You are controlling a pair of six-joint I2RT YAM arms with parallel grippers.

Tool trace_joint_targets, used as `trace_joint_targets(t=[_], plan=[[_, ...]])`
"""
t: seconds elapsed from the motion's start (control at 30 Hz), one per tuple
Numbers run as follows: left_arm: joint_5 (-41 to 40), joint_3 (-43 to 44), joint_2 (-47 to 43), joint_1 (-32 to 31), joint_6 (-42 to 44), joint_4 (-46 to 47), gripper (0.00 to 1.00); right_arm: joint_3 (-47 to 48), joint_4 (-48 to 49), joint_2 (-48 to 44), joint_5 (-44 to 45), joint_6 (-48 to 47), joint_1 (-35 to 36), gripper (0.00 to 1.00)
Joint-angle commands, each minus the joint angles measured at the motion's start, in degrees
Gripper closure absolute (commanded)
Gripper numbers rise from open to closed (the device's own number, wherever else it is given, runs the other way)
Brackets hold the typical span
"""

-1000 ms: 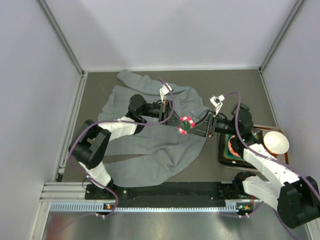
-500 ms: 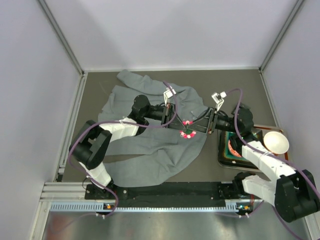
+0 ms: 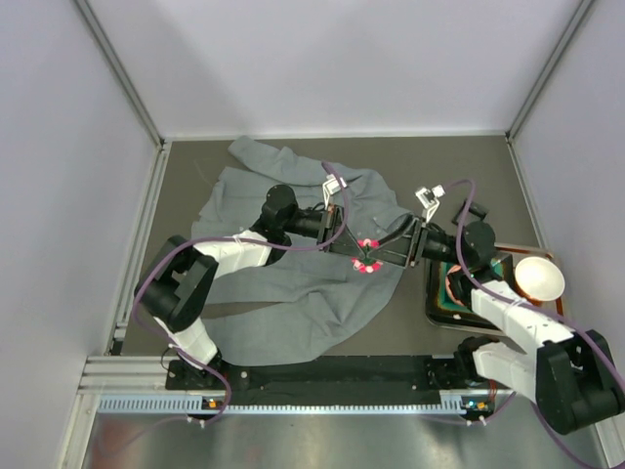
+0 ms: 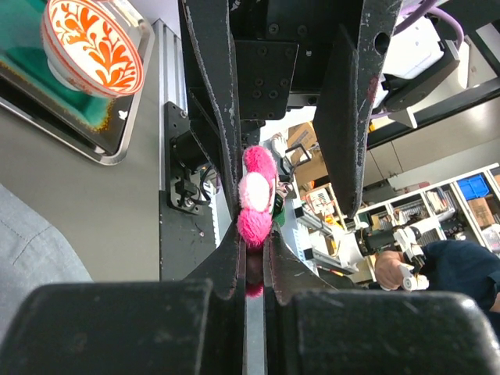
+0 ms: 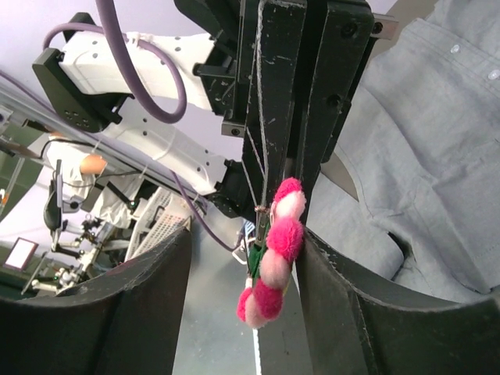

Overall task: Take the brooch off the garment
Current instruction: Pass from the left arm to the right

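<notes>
The brooch is hanging off-centre, deep between my right gripper's fingers, so my right gripper should move back and pinch the brooch's free edge before my left gripper lets go.
The brooch, a pink flower pin, hangs above the grey garment at mid-table, free of the cloth. My left gripper is shut on the brooch, pinching its lower edge between both pads. My right gripper faces it from the right and stands open. In the right wrist view the brooch dangles between the spread fingers of my right gripper, close to the right one. Garment fabric lies behind.
A dark tray sits at the right with an orange-patterned dish on it, and a white bowl stands at its far corner. That tray and the patterned dish show in the left wrist view. Walls enclose the table.
My right gripper has started closing around the brooch. My left gripper has shifted a little to the right and toward the near edge, the brooch staying in the left gripper.
</notes>
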Motion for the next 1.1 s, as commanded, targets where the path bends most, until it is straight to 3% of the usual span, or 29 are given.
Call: trace_joint_targets(t=[0.0, 0.1, 0.27, 0.43, 0.67, 0.87, 0.97, 1.0, 1.07], plan=[[-3.1, 2.1, -3.4, -0.1, 3.3, -2.0, 1.0, -2.3, 5.0, -1.6, -0.9, 1.1, 0.0, 0.44], [-2.8, 2.2, -3.6, -0.1, 4.0, -3.1, 1.0, -3.8, 8.2, -1.8, -0.9, 3.1, -0.5, 0.46], [-4.1, 2.4, -4.6, 0.0, 6.1, -7.5, 1.0, -5.7, 13.1, -2.3, -1.7, 6.7, -2.9, 0.58], [-5.8, 3.2, -5.7, 0.0, 9.2, -12.3, 1.0, -6.5, 12.3, -3.4, -1.8, 5.8, -2.9, 0.69], [-6.3, 3.9, -5.5, -0.1, 10.0, -14.1, 1.0, -6.1, 13.5, -4.2, -2.5, 6.5, -2.9, 0.75], [-8.3, 5.6, -5.7, -0.1, 12.7, -20.5, 1.0, -6.1, 13.7, -3.8, -2.4, 6.6, -2.9, 0.9], [-10.6, 5.8, -6.0, -0.1, 12.7, -22.4, 0.98, -6.3, 15.0, -3.6, -2.3, 7.6, -2.9, 0.88], [-10.6, 5.7, -6.0, -0.1, 12.7, -22.3, 1.0, -6.4, 15.6, -3.6, -2.4, 7.8, -3.0, 0.76], [-10.8, 5.3, -6.2, 0.0, 13.1, -22.6, 1.0, -6.4, 16.4, -4.1, -2.8, 8.5, -2.9, 0.63]])
